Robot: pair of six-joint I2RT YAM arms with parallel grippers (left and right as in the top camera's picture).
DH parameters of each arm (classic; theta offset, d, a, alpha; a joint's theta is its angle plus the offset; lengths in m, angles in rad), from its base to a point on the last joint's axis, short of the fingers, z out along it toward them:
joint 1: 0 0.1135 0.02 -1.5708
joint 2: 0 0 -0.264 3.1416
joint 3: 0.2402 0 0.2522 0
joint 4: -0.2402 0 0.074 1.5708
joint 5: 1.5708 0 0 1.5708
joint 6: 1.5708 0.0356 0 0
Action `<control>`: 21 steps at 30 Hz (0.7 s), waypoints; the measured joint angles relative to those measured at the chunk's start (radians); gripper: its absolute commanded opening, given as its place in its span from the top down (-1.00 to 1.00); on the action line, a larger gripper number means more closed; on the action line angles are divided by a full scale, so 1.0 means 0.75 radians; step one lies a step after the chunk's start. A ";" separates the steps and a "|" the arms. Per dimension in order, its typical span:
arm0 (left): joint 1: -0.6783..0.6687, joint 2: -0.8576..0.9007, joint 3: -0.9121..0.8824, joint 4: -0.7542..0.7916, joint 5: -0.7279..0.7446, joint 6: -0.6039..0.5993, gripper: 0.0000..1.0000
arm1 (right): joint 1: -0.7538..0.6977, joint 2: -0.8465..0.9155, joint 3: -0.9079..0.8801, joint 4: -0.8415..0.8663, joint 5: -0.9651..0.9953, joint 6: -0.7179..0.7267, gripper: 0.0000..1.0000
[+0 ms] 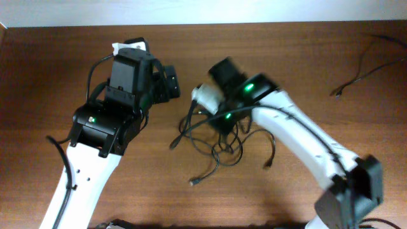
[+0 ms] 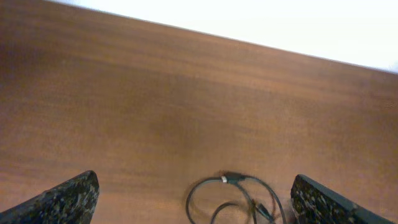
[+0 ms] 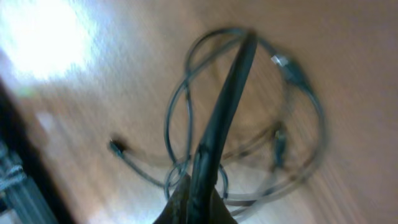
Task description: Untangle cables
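Observation:
My right gripper needs to lift its piece of cable clear first, because that piece still crosses the tangle's loops [image 1: 227,150]. My left gripper should then pull a hanging piece of cable away.
The cables [image 1: 213,140] lie as a loose black tangle on the wooden table [image 1: 305,51] at centre, with plug ends [image 1: 193,182] splayed outward. My right gripper [image 1: 222,126] hovers over the tangle's upper part. In the right wrist view this gripper [image 3: 198,186] is shut on one black cable strand [image 3: 230,93], whose free end sticks out above the blurred loops [image 3: 180,112]. My left gripper [image 1: 170,83] is to the left of the tangle, open. In the left wrist view its fingers [image 2: 62,199] stand wide apart, with a cable loop and silvery plug [image 2: 225,180] on the table beneath the gap.
A separate thin black cable [image 1: 361,67] lies spread out at the far right of the table, its plug [image 1: 337,93] pointing inward. The table's back edge meets a white wall [image 1: 203,9]. Bare wood lies in front of the left gripper [image 2: 195,186].

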 measured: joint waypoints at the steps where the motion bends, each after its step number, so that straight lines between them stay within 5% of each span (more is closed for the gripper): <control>1: 0.000 0.001 0.000 0.025 0.000 0.000 -0.98 | -0.056 -0.047 0.145 -0.074 0.006 0.016 0.92; 5: 0.000 0.034 0.001 0.113 0.001 0.001 -1.00 | -0.179 -0.233 0.676 -0.258 0.085 0.125 0.92; 10: 0.002 0.166 0.000 0.183 0.122 0.021 -0.98 | -0.179 -0.240 0.962 -0.333 0.165 0.272 0.93; 15: 0.003 0.316 -0.004 0.392 0.769 0.343 -0.98 | -0.179 -0.237 1.019 -0.362 0.277 0.304 0.93; 21: 0.119 0.316 -0.003 0.174 1.284 0.762 -0.98 | -0.181 -0.236 1.019 -0.390 0.430 0.346 0.93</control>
